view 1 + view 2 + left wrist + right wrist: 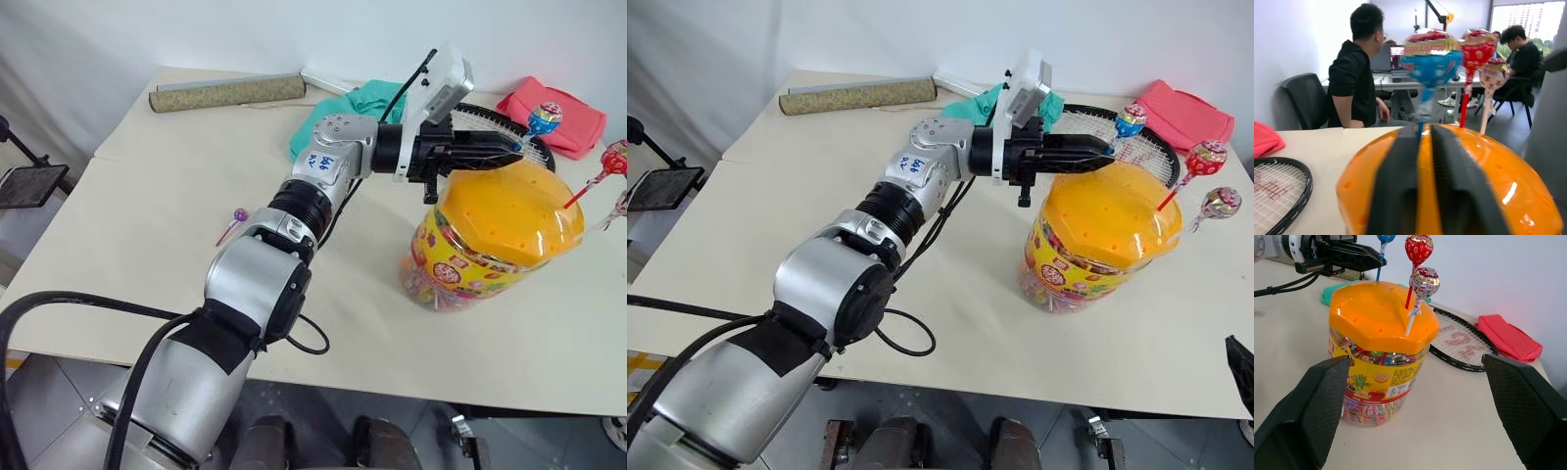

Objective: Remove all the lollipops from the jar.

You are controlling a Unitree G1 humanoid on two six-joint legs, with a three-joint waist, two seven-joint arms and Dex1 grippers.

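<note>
I should keep my left gripper's fingers shut on the blue-red lollipop's stick, carry on away from the orange lid and let go of it beside the purple lollipop.
The jar is a clear tub with a yellow printed label and an orange holed lid, standing on the table's right side. Three lollipops stand in the lid: a blue-red one, a red one and a silvery-pink one. My left gripper reaches level over the lid, shut on the blue stick of the blue-red lollipop. A purple lollipop lies on the table to the left of my arm. My right gripper stands open a little short of the jar, holding nothing.
A racket lies behind the jar, with a pink cloth beyond it and a teal cloth to its left. A speckled roll lies at the far left. People sit at desks beyond the table.
</note>
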